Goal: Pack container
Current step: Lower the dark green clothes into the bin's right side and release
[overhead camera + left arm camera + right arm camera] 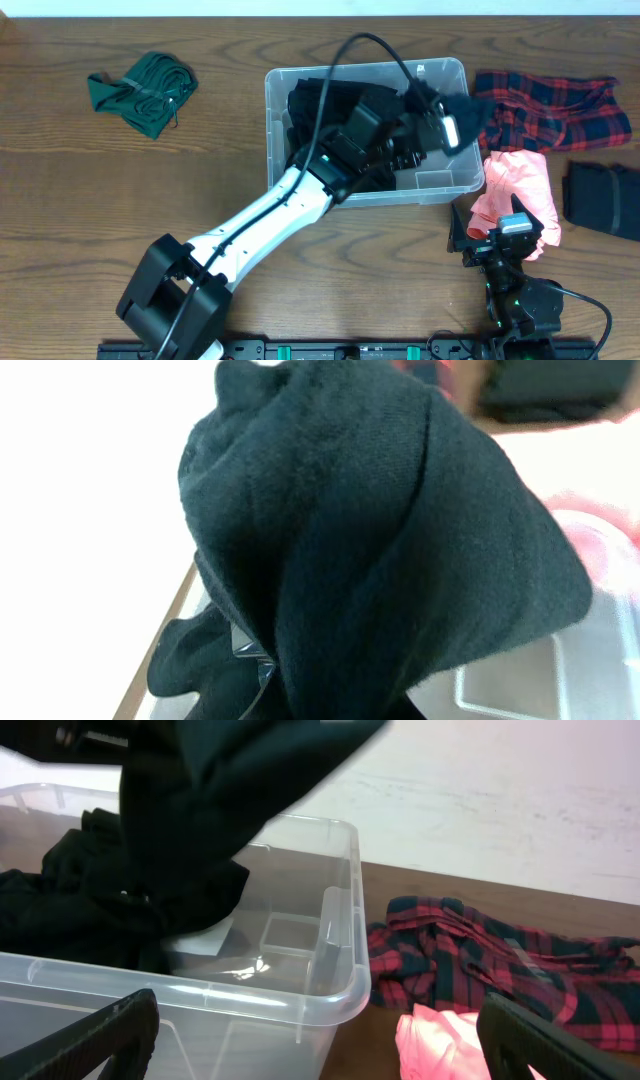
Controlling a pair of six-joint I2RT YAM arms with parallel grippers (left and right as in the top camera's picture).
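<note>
I should pull the dark green garment in my left gripper back, since it sticks out past the container's rim (pixel 474 112), and then lower it into the empty space inside (pixel 440 168).
The clear container (pixel 273 92) stands in the middle of the table with black clothes (pixel 320 115) piled in its left half. My left gripper (pixel 450 112) hovers over its right end, shut on a dark green garment (pixel 472 108) that hangs in the air. In the left wrist view that dark green garment (pixel 380 540) fills the frame and hides the fingers. My right gripper (pixel 497 222) rests low at the front right, open and holding nothing, facing the container's near corner (pixel 340 970). The dark green garment (pixel 200 800) hangs above the container in the right wrist view.
A red plaid garment (pixel 545 105) lies right of the container, with a pink one (pixel 515 190) just in front of my right gripper. A dark folded garment (pixel 605 200) sits at the right edge. A green garment (pixel 145 90) lies far left.
</note>
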